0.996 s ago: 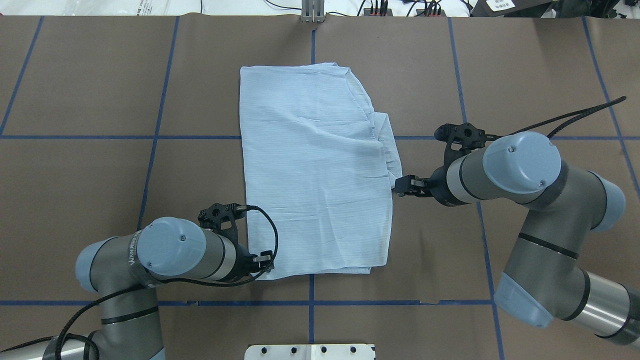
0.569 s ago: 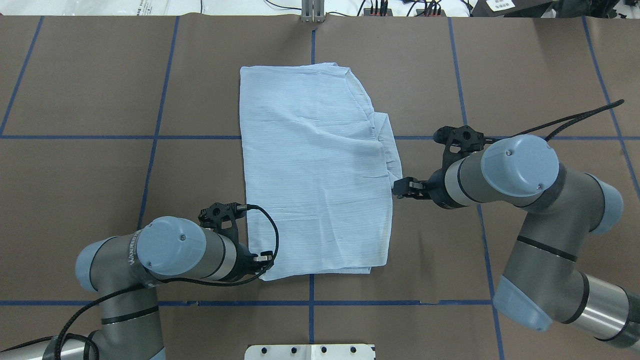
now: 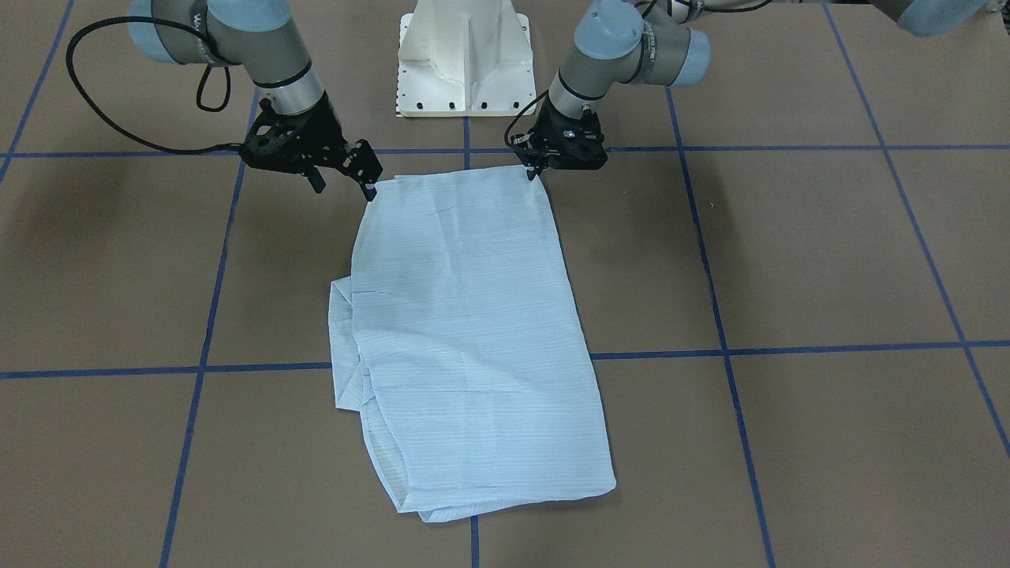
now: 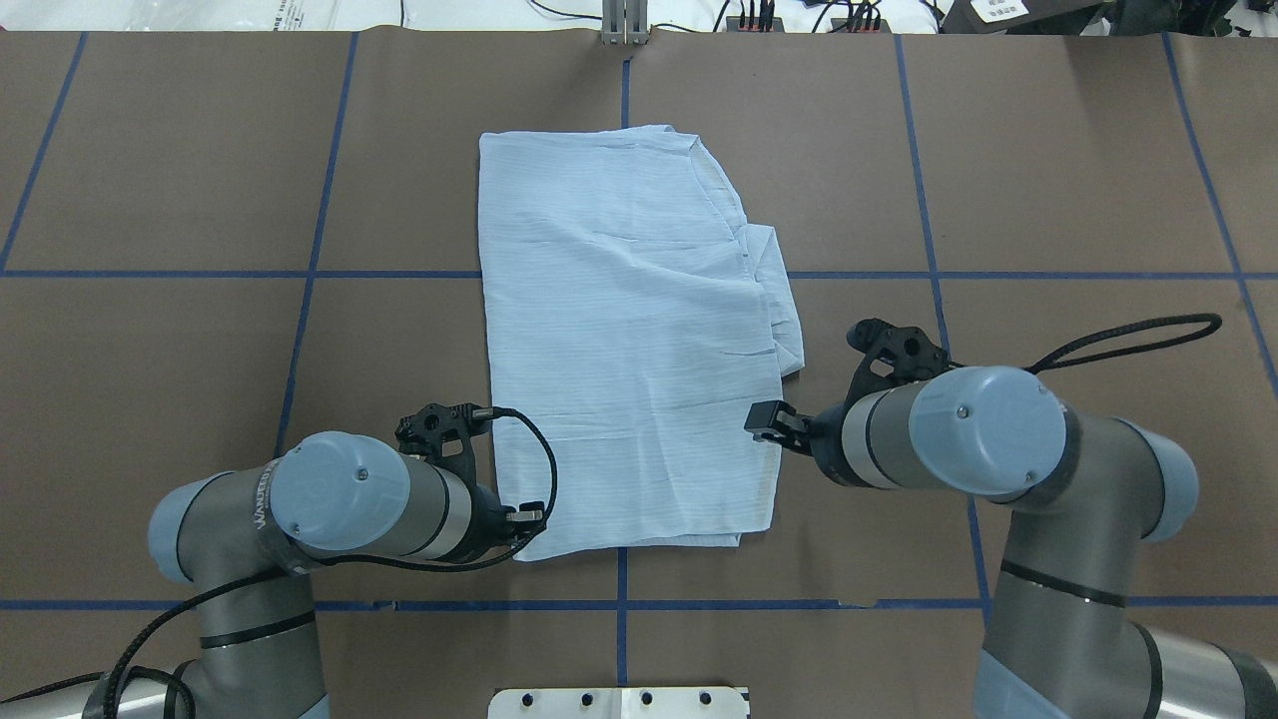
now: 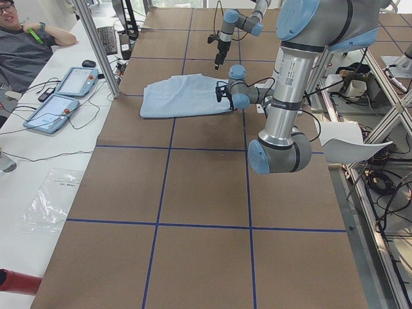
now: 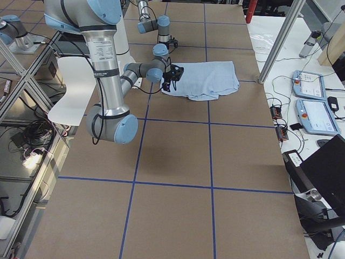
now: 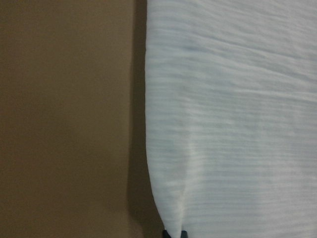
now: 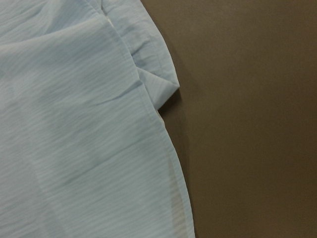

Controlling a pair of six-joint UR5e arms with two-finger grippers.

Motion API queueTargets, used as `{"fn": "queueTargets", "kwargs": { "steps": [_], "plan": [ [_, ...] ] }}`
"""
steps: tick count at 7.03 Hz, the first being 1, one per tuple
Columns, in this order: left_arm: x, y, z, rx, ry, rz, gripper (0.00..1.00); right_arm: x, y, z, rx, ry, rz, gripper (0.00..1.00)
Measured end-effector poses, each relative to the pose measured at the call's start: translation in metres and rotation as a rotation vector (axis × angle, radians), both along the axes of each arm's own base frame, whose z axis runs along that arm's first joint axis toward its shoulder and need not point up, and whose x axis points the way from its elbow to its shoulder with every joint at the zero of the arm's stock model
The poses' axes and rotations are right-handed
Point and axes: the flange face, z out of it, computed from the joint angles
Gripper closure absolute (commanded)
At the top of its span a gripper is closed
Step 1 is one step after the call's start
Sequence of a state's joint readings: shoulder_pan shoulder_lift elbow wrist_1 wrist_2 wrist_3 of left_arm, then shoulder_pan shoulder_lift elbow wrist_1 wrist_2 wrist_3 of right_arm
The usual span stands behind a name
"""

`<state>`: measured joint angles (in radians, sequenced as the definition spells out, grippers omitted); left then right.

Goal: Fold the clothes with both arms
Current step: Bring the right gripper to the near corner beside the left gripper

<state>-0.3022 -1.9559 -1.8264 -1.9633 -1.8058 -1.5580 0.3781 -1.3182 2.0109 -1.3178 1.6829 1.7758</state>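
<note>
I expect the sleeve fold (image 3: 345, 352) to come along and keep sticking out when I pull the near corners, because the sleeve fold goes in under the shirt's long edge (image 3: 357, 326).
The pale blue striped shirt (image 4: 629, 330) lies folded into a long rectangle on the brown table, with a sleeve fold sticking out at its right edge (image 8: 153, 79). It also shows in the front view (image 3: 465, 331). My left gripper (image 4: 527, 521) sits at the shirt's near-left corner, shut on the fabric edge (image 7: 237, 124). In the front view the left gripper (image 3: 535, 170) is on the right. My right gripper (image 4: 767, 419) is open, just above the shirt's right edge, short of the near-right corner. In the front view the right gripper (image 3: 343, 189) is on the left.
The white pedestal base (image 3: 461, 59) stands at the table's near edge between the arms. Blue tape lines (image 4: 300, 330) cross the brown table. An operator (image 5: 26, 45) sits beside a side table with two teach pendants (image 5: 64, 96). Cables run along the far edge (image 4: 759, 20).
My right gripper has moved toward the robot along the shirt's right edge and slightly in over it. The left gripper and the shirt have not moved.
</note>
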Motion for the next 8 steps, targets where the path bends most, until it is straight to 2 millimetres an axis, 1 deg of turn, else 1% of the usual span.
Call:
{"fn": "queueTargets", "kwargs": {
  "steps": [2,3,4,5,8],
  "plan": [
    [-0.001,0.0,-0.001,0.0,0.002,0.0,1.0,-0.037,0.04,-0.003,-0.167,0.017,0.122,0.08],
    [-0.001,0.0,-0.002,-0.001,0.004,-0.001,1.0,-0.057,0.05,-0.011,-0.241,0.031,0.174,0.08],
    [-0.001,0.001,-0.003,-0.004,0.006,-0.002,1.0,-0.075,0.053,-0.02,-0.301,0.034,0.223,0.09],
    [-0.002,0.001,-0.003,-0.004,0.007,-0.002,1.0,-0.087,0.053,-0.024,-0.333,0.033,0.261,0.09],
    [-0.002,0.001,-0.007,-0.003,0.014,-0.003,1.0,-0.107,0.05,-0.028,-0.359,0.031,0.317,0.11]
  ]
}}
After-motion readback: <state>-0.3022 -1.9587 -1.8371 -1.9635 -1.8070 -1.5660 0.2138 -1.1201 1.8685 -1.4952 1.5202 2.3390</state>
